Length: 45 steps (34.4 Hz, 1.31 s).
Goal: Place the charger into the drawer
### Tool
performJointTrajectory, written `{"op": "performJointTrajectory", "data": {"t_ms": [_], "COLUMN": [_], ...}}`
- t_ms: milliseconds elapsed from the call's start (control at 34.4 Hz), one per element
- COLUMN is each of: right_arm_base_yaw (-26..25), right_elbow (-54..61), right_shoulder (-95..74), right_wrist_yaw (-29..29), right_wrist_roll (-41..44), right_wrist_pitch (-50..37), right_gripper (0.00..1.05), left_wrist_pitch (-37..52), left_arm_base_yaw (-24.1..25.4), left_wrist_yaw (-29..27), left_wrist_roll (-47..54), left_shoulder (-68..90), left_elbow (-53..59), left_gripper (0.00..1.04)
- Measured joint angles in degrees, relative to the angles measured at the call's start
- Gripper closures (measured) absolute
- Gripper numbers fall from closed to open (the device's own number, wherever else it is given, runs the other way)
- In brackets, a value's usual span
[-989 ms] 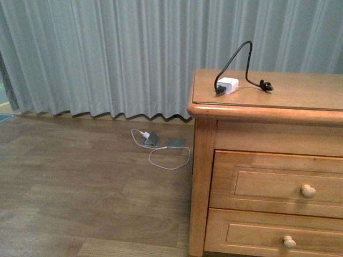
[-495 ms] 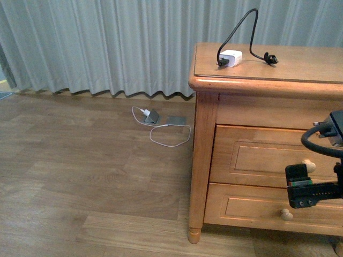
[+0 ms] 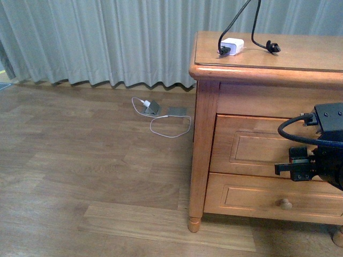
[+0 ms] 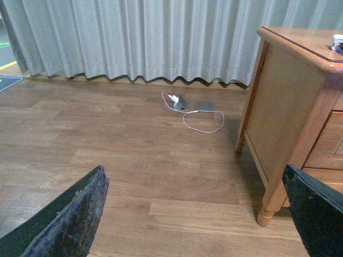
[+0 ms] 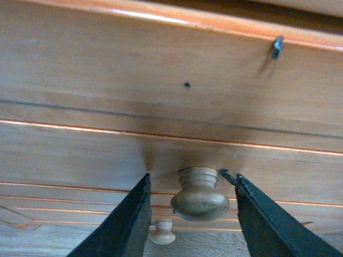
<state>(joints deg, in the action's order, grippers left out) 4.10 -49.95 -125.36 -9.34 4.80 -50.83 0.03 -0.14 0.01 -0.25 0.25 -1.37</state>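
Note:
The upper drawer (image 4: 327,146) has a thin dark gap (image 4: 318,139) between its front and the dresser side. It will therefore slide straight out and stay level when I pull it.
The charger (image 3: 232,46), a white cube with a stiff black cable looping up to a black connector (image 3: 273,48), lies on top of the dresser. The upper drawer (image 3: 252,147) is shut. My right gripper (image 3: 292,168) is open in front of it and hides its knob in the front view. In the right wrist view the round pale knob (image 5: 199,195) sits between the open fingers of my right gripper (image 5: 193,211), with gaps on both sides. My left gripper (image 4: 193,219) is open and empty above the floor, left of the dresser (image 4: 284,107).
A white-cabled charger with grey flat pieces (image 3: 158,111) lies on the wooden floor by the curtain; it also shows in the left wrist view (image 4: 187,104). A lower drawer with its own knob (image 3: 284,203) sits beneath. The dresser leg (image 3: 194,222) stands at the front left corner.
My right arm has come into view and risen in front of the upper drawer, covering its knob. The view has shifted so the dresser sits higher. The charger has not moved.

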Motion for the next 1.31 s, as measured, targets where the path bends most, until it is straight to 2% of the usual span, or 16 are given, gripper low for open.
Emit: {"op": "performJointTrajectory", "data": {"t_ms": [145, 204, 553, 815, 1135, 1251, 1309], "right_arm_base_yaw": [0.11, 0.13, -0.22, -1.73, -4.81, -5.92, -6.19], "right_elbow": [-0.02, -0.02, 1.20, 13.75, 27.47, 30.45, 31.39], "right_shoulder": [-0.20, -0.20, 1.57, 11.76, 26.82, 32.85, 35.01], "right_wrist_yaw": [-0.15, -0.20, 1.92, 8.76, 17.03, 20.04, 20.55], "right_wrist_roll": [0.39, 0.39, -1.05, -2.34, -1.97, -0.31, 0.17], "right_wrist_pitch": [0.07, 0.17, 3.13, 5.92, 14.12, 20.11, 21.99], "right_gripper": [0.79, 0.81, 0.82, 0.83, 0.83, 0.84, 0.76], "left_wrist_pitch": [0.00, 0.00, 0.00, 0.00, 0.00, 0.00, 0.00], "left_arm_base_yaw": [0.00, 0.00, 0.00, 0.00, 0.00, 0.00, 0.00], "left_wrist_yaw": [0.00, 0.00, 0.00, 0.00, 0.00, 0.00, 0.00], "left_wrist_roll": [0.00, 0.00, 0.00, 0.00, 0.00, 0.00, 0.00], "left_shoulder": [0.00, 0.00, 0.00, 0.00, 0.00, 0.00, 0.00], "left_elbow": [0.00, 0.00, 0.00, 0.00, 0.00, 0.00, 0.00], "left_gripper": [0.06, 0.06, 0.06, 0.06, 0.06, 0.06, 0.06]}}
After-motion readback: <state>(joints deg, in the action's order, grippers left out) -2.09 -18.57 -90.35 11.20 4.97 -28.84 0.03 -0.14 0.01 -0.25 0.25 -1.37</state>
